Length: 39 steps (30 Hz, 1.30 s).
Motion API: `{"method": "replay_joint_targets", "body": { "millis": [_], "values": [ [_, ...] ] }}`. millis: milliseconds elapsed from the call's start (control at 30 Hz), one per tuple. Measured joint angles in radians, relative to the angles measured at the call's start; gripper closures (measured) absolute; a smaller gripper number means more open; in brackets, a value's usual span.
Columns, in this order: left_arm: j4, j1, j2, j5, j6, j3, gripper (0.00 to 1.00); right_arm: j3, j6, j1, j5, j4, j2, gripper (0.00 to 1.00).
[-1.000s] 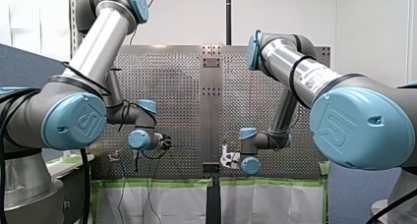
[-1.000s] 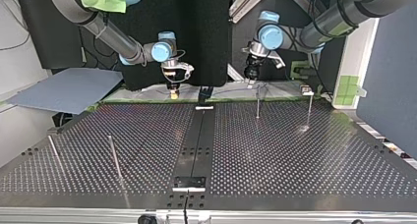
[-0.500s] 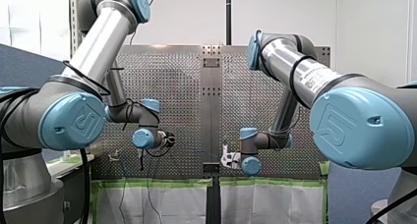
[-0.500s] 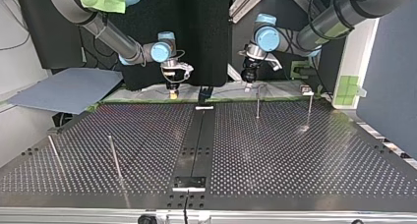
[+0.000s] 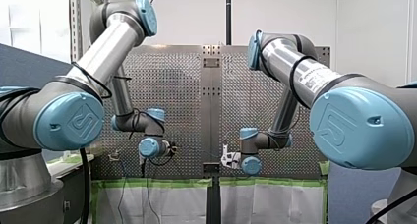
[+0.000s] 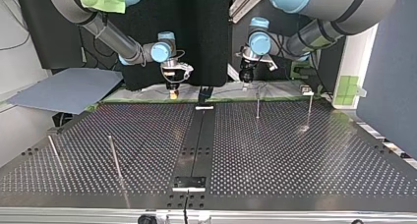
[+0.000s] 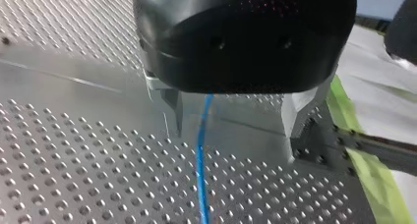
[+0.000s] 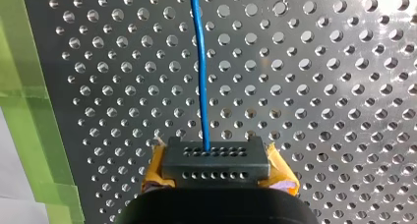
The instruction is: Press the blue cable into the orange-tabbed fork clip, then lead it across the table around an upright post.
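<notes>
The blue cable (image 8: 200,63) stands out straight from the gripper's yellow pads, so it should bow in a smooth curve when I lead it across the table.
The blue cable (image 8: 199,62) runs straight over the perforated table (image 8: 319,86) into my right gripper (image 8: 216,157), which is shut on it between its yellow pads (image 8: 280,170). In the top view that gripper (image 6: 173,90) hangs at the far edge, left of the centre strip. My left gripper (image 7: 235,131) is open: its metal fingers (image 7: 173,111) stand wide apart either side of the cable (image 7: 200,175), clear of it. It hovers (image 6: 244,77) right of the strip. A small clip (image 6: 307,91) sits at the far right; its tab colour is too small to tell.
Two upright posts (image 6: 257,105) (image 6: 310,110) stand near my left gripper in the top view, and two more (image 6: 114,157) (image 6: 54,154) lean at the near left. A dark centre strip (image 6: 196,140) splits the table. Green tape (image 8: 24,86) lines the table's edge.
My left arm has swung toward the table's centre, carrying its open gripper leftward in the top view, closer to my right gripper. My right arm has not moved.
</notes>
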Motion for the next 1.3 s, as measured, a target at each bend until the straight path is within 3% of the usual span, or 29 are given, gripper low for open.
{"method": "replay_joint_targets", "body": {
  "millis": [433,700,900,1167,1300],
  "values": [
    [-0.014,-0.023,-0.014,-0.1,0.023,0.051,0.0,0.0,-0.003,0.0,0.0,0.0,0.0,1.0],
    [-0.043,-0.046,-0.022,-0.119,0.025,0.114,0.0,0.0,-0.004,0.0,0.0,-0.001,0.0,1.0],
    [-0.085,-0.052,-0.062,-0.151,0.054,0.16,0.0,0.0,-0.005,0.0,0.0,0.0,0.0,1.0],
    [-0.123,-0.062,-0.137,-0.148,0.098,0.237,0.0,0.0,-0.006,0.0,0.0,0.004,0.0,1.0],
    [-0.149,-0.065,-0.136,-0.155,0.099,0.258,0.0,0.0,-0.007,0.0,0.0,0.007,0.0,1.0]
  ]
}}
